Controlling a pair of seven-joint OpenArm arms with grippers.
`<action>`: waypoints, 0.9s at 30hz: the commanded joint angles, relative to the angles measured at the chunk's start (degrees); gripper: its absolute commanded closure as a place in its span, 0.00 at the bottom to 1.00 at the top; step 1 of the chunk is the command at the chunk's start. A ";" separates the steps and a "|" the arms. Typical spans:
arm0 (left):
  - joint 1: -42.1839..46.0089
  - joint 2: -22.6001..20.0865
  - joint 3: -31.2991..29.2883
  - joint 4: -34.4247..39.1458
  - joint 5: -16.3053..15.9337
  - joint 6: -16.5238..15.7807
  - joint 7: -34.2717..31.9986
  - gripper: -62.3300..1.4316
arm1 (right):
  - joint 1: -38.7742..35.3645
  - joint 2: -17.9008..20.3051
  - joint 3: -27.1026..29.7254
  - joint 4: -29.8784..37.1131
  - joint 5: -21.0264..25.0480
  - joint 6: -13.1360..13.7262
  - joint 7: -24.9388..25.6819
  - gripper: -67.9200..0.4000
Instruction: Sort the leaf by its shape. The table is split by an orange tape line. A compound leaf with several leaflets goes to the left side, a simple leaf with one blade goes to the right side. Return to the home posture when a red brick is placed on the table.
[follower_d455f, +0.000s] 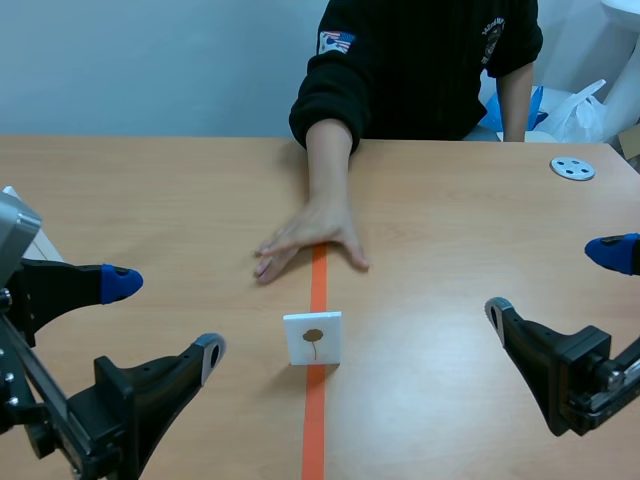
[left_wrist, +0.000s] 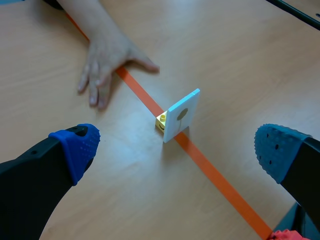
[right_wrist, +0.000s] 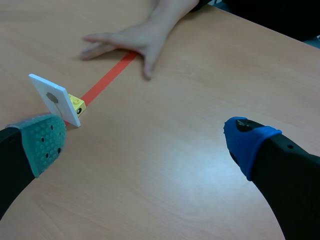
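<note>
The yellow brick (left_wrist: 161, 121) is flush against the back of the white card (left_wrist: 166, 120), so the brick will move along with the card when I carry the card.
A small white card (follower_d455f: 313, 338) stands upright on the orange tape line (follower_d455f: 318, 290), showing a single round leaf on a stem. A yellow brick (left_wrist: 161, 120) props the card (left_wrist: 182, 115) from behind. From the right wrist the card (right_wrist: 55, 99) and its yellow brick (right_wrist: 76, 105) appear ahead of the finger on the card's side. My left gripper (follower_d455f: 165, 317) is open at the near left, well short of the card. My right gripper (follower_d455f: 555, 279) is open at the near right. Neither holds anything.
A person sits across the table with a hand (follower_d455f: 310, 240) flat on the tape line just beyond the card. The same hand (left_wrist: 106, 59) shows in the left wrist view, and the hand (right_wrist: 131, 41) in the right. A grey disc (follower_d455f: 572, 168) lies far right.
</note>
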 joint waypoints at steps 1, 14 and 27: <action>-1.22 -0.33 1.36 -1.22 0.24 0.02 -1.38 0.00 | 0.66 0.31 0.48 0.72 0.59 -0.02 0.66 0.00; -18.03 -0.31 15.56 -20.35 15.15 1.46 -12.17 0.00 | 0.66 0.31 0.48 0.72 0.59 -0.02 0.66 0.00; -34.84 3.45 29.88 -40.74 24.15 7.54 -21.09 0.00 | 0.66 0.28 0.48 0.72 0.57 -0.04 0.68 0.00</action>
